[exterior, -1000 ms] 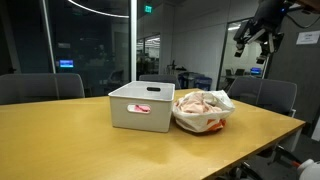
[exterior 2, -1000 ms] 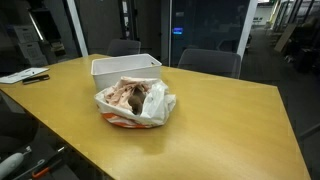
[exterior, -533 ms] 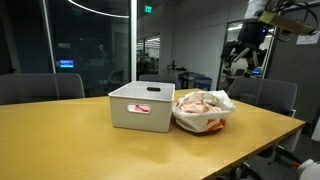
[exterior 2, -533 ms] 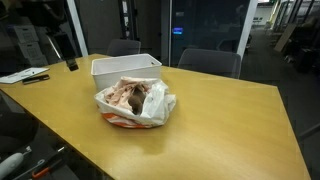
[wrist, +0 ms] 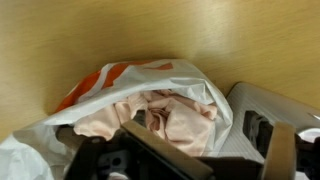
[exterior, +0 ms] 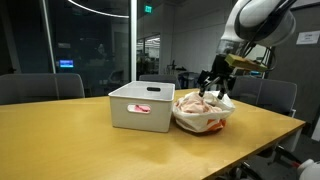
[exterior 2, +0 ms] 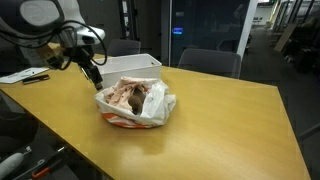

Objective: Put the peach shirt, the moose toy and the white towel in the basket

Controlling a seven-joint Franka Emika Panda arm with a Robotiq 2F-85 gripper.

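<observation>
I expect to uncover the moose toy hidden under the peach shirt [wrist: 186, 116] when I lift it, because a bit of brown [wrist: 66, 134] peeks out beside the shirt.
A white plastic bag [exterior: 203, 112] lies on the wooden table beside the white basket [exterior: 125, 110]. The peach shirt [wrist: 165, 115] fills the bag, and the brown moose toy [exterior 2: 130, 97] lies on top of it. My gripper [exterior: 213, 82] hangs open and empty just above the bag. It also shows in an exterior view [exterior 2: 93, 72] and in the wrist view [wrist: 195, 160]. The basket also shows in an exterior view [exterior 2: 125, 66] and at the right of the wrist view [wrist: 268, 105]. I cannot pick out the white towel; something pink shows through the basket's handle hole [exterior: 142, 108].
Office chairs [exterior: 275, 95] [exterior 2: 208, 62] stand behind the table, one beyond the basket. Papers and a pen [exterior 2: 25, 76] lie at the table's far end. The table's edge [exterior: 250, 155] is close to the bag.
The arm has come down from high above the table to just over the bag. The bag and basket have not moved.
</observation>
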